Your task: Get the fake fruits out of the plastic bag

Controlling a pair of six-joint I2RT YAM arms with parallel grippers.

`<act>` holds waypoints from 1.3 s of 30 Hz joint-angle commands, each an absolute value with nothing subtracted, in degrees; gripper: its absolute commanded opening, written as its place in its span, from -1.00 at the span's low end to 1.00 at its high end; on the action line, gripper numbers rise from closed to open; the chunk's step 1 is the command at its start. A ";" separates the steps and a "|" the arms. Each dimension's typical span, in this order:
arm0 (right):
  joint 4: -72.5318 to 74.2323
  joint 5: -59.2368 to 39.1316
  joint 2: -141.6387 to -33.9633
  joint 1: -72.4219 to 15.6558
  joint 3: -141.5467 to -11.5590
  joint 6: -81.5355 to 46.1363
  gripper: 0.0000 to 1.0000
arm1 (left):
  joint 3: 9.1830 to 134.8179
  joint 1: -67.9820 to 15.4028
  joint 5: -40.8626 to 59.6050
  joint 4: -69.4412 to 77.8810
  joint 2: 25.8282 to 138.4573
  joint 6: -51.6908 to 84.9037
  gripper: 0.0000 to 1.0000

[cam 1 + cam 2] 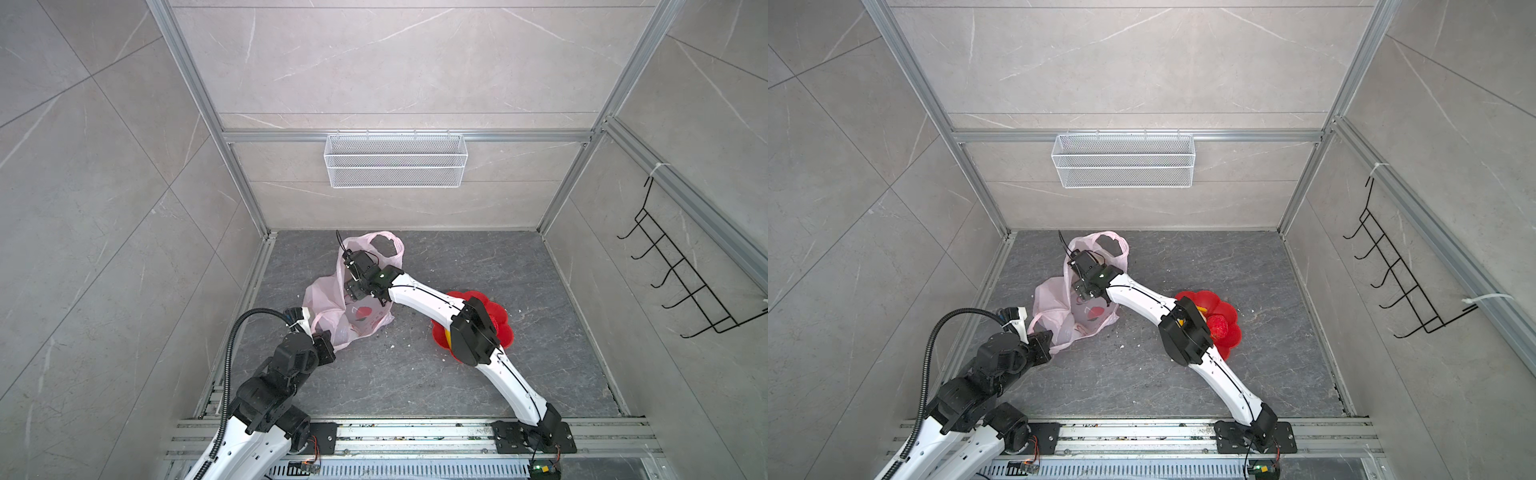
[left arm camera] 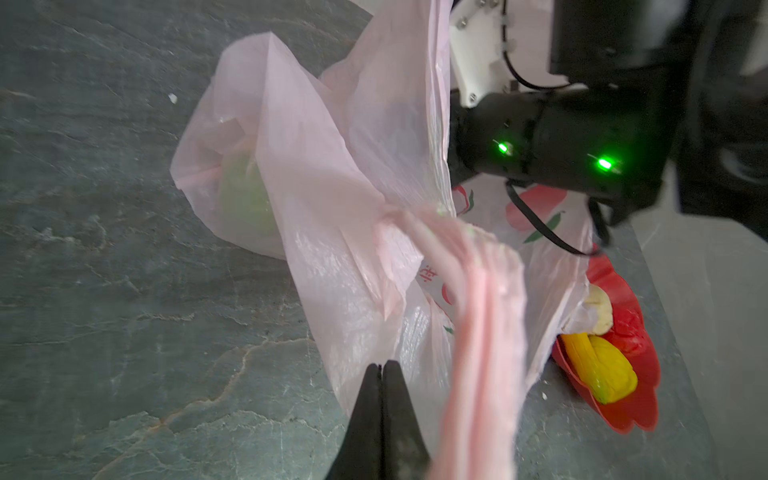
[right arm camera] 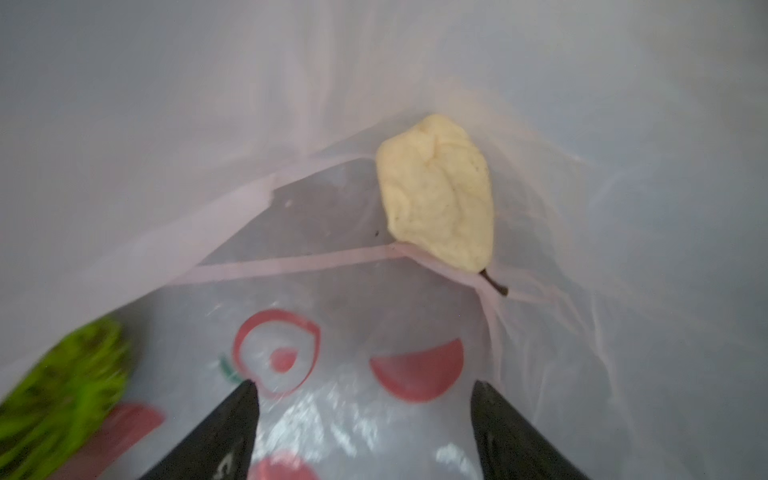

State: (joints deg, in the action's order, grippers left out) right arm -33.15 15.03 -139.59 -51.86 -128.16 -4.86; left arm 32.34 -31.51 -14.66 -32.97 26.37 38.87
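The plastic bag (image 1: 325,297) will hang between my grippers as a limp, sagging pouch when I lift it, because the side of the thin bag lies in slack creases (image 3: 564,300).
The pale-pink plastic bag (image 1: 322,291) lies crumpled on the dark stone floor, left of centre in both top views. My right gripper (image 3: 363,384) is open inside it, its fingers wide apart over the printed bag wall. A beige lumpy fruit (image 3: 438,191) lies ahead of those fingers, and a bumpy green fruit (image 3: 62,386) sits off to one side. My left gripper (image 2: 380,365) is shut at the bag's near corner, with nothing visible between its tips. The bag's handle strip (image 2: 478,332) runs close beside it. The green fruit (image 2: 245,199) shows through the bag wall.
A red flower-shaped dish (image 1: 1231,332) right of the bag, partly under my right arm, holds a yellow fruit (image 2: 598,365), a beige piece (image 2: 598,307) and a red fruit (image 1: 1219,326). A white mesh basket (image 1: 395,160) hangs on the back wall. A black hook rack (image 1: 681,270) hangs on the right wall.
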 commanded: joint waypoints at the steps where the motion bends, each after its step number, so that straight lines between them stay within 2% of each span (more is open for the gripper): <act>1: -34.58 14.23 -127.75 -53.46 -121.68 -8.50 0.63 | 35.62 -31.48 -20.96 -27.13 27.83 35.30 -1.00; 10: -40.44 16.54 -108.44 -55.18 -108.90 -9.76 0.64 | 35.72 -31.46 -24.33 -22.87 30.31 33.87 -1.00; 14: -48.55 17.69 -108.00 -51.72 -113.44 -10.99 0.68 | 34.70 -31.46 -23.48 -22.50 29.41 34.86 -1.00; 17: -47.68 11.64 -108.05 -47.21 -112.46 -12.43 0.68 | 33.85 -31.46 -23.46 -23.03 27.55 35.41 -1.00; 26: -43.71 4.84 -115.92 -43.07 -117.44 -12.04 0.69 | 33.31 -31.46 -22.84 -26.22 24.21 35.23 -1.00; 32: -43.10 1.72 -124.81 -42.37 -126.26 -12.40 0.67 | 32.23 -31.46 -21.92 -27.39 22.41 35.97 -1.00; 39: -36.33 6.47 -134.25 -42.36 -135.52 -11.30 0.56 | 33.25 -31.46 -22.71 -26.78 22.09 34.70 -1.00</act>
State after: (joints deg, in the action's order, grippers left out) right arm -40.53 4.16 -131.81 -42.61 -132.70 -11.31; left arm 31.99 -31.51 -22.24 -27.49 22.15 35.75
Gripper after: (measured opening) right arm 0.780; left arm 0.046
